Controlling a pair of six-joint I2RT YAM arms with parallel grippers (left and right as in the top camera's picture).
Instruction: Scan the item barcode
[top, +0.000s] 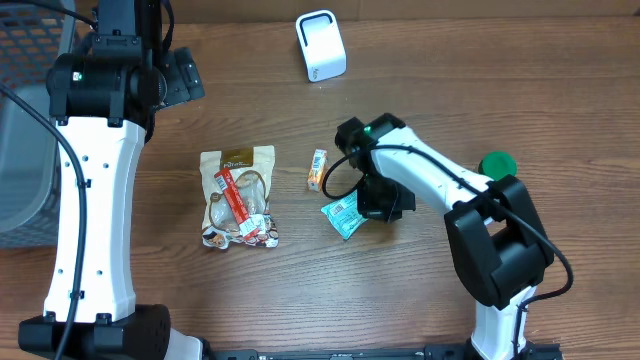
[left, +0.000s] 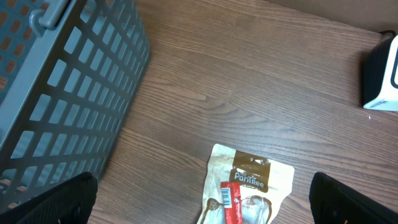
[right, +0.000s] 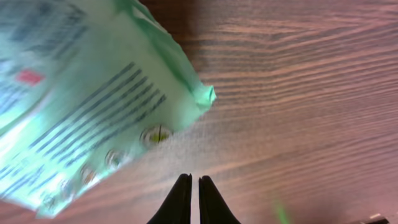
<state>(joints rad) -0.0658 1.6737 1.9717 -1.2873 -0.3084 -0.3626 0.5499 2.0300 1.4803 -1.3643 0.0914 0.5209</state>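
Note:
My right gripper's fingers are closed beside the green packet's corner (right: 203, 99). I should open them, put them on both sides of the packet's crimped end (right: 169, 51) and pinch it before scanning.
A green packet (top: 342, 216) lies flat on the wooden table, its barcode face up (right: 93, 106). My right gripper (top: 368, 208) sits just to its right; in the right wrist view its black fingertips (right: 181, 186) are pressed almost together, with nothing between them and the packet a little beyond the tips. The white scanner (top: 320, 45) stands at the back of the table and shows at the right edge of the left wrist view (left: 382, 81). My left gripper (top: 183, 80) hovers wide open at the back left, above the top edge of a PanTree pouch (left: 249, 180).
The PanTree pouch (top: 238, 195) carries a red stick packet (top: 231, 192) with a barcode. A small orange packet (top: 317, 168) lies between the pouch and the green packet. A green round object (top: 497, 163) sits at the right. A grey basket (top: 25, 150) stands along the left edge.

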